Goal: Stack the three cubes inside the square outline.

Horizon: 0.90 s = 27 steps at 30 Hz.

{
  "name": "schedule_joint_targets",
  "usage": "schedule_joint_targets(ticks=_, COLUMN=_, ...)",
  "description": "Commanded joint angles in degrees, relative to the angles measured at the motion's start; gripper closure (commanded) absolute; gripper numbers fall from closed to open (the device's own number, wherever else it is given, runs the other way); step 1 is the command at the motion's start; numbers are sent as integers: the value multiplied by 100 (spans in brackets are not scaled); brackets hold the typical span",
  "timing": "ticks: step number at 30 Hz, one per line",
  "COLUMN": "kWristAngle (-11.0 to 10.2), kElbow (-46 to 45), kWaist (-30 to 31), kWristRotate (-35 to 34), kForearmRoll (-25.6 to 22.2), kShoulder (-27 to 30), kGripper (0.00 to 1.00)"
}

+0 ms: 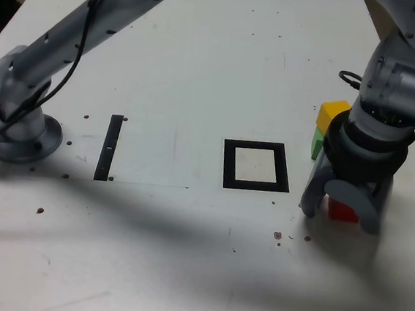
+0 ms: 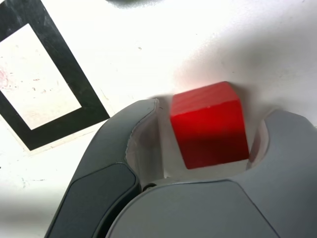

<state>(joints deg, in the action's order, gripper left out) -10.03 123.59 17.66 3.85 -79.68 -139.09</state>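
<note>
The slanted sides [image 2: 179,142] are crooked to the open fingers. The red cube [image 2: 212,130] will turn square between the fingers when I close my gripper.
The red cube [image 1: 343,210] [image 2: 210,124] rests on the white table between the two fingers of my gripper [image 1: 341,206] [image 2: 213,113]. The gripper is open and lowered around the cube, with a narrow gap showing on each side in the wrist view. The yellow cube [image 1: 334,112] and the green cube [image 1: 317,144] sit close together just beyond the gripper, partly hidden by the arm. I cannot tell whether one rests on the other. The square outline [image 1: 228,165] [image 2: 62,54], black with a white centre, lies to the exterior view's left of the gripper and holds nothing.
A thin black strip [image 1: 109,146] lies on the table further to the exterior view's left. The arm's base [image 1: 18,134] stands at the left edge. The table's right edge runs close behind the gripper.
</note>
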Motion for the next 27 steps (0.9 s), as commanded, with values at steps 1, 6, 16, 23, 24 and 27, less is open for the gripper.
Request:
schedule_joint_targets(ticks=1, kWristAngle=48, kElbow=-28, kWaist=-17, kWristRotate=10, kForearmRoll=26, kShoulder=61, kGripper=71)
schedule_joint_targets(ticks=6, kWristAngle=139, kElbow=-80, kWaist=-58, kWristRotate=10, kForearmRoll=29, kShoulder=72, kGripper=79)
schedule_joint_targets(ticks=16, kWristAngle=161, kElbow=-153, kWaist=-60, kWristRotate=10, kForearmRoll=-92, kShoulder=207, kGripper=86)
schedule_joint_targets(ticks=23, kWristAngle=169, kElbow=-476, kWaist=-62, kWristRotate=3, kForearmRoll=-189, kShoulder=651, kGripper=86)
schedule_joint_targets(ticks=24, kWristAngle=179, kElbow=-606, kWaist=-68, kWristRotate=-13, kForearmRoll=-195, kShoulder=782, kGripper=86)
schedule_joint_targets(ticks=27, kWristAngle=224, kElbow=-972, kWaist=-108, kWristRotate=-112, kForearmRoll=-177, kShoulder=1073, kGripper=86)
